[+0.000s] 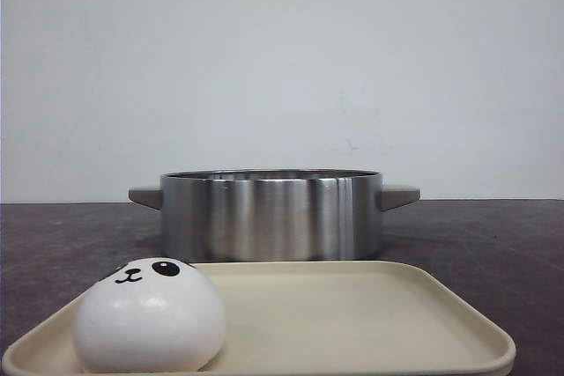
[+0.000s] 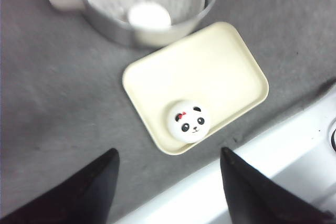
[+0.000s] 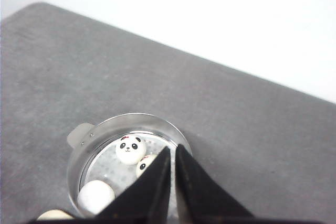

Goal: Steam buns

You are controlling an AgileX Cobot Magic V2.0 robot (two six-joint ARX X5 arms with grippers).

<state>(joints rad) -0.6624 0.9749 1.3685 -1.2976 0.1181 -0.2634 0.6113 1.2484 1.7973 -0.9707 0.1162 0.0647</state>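
The tray's last panda bun (image 1: 148,316) is under my open left gripper and far away from my right gripper, so next my left gripper takes the bun into the pot (image 1: 271,175).
One panda bun (image 1: 148,314) sits on the near left of a cream tray (image 1: 352,314); it also shows in the left wrist view (image 2: 189,120). A steel steamer pot (image 1: 271,216) stands just behind the tray. In the right wrist view the pot (image 3: 94,135) holds three buns: one face up (image 3: 130,149), one partly hidden by my fingers (image 3: 145,165), one showing its plain white back (image 3: 95,196). My left gripper (image 2: 169,150) is open and empty, high above the tray's near edge. My right gripper (image 3: 173,147) is shut and empty above the pot. Neither gripper shows in the front view.
The dark grey table (image 1: 493,235) runs out to both sides of the pot, whose side handles (image 1: 145,196) stick out left and right. A white base edge (image 2: 273,156) lies close beside the tray (image 2: 210,72). A plain white wall (image 1: 282,59) stands behind.
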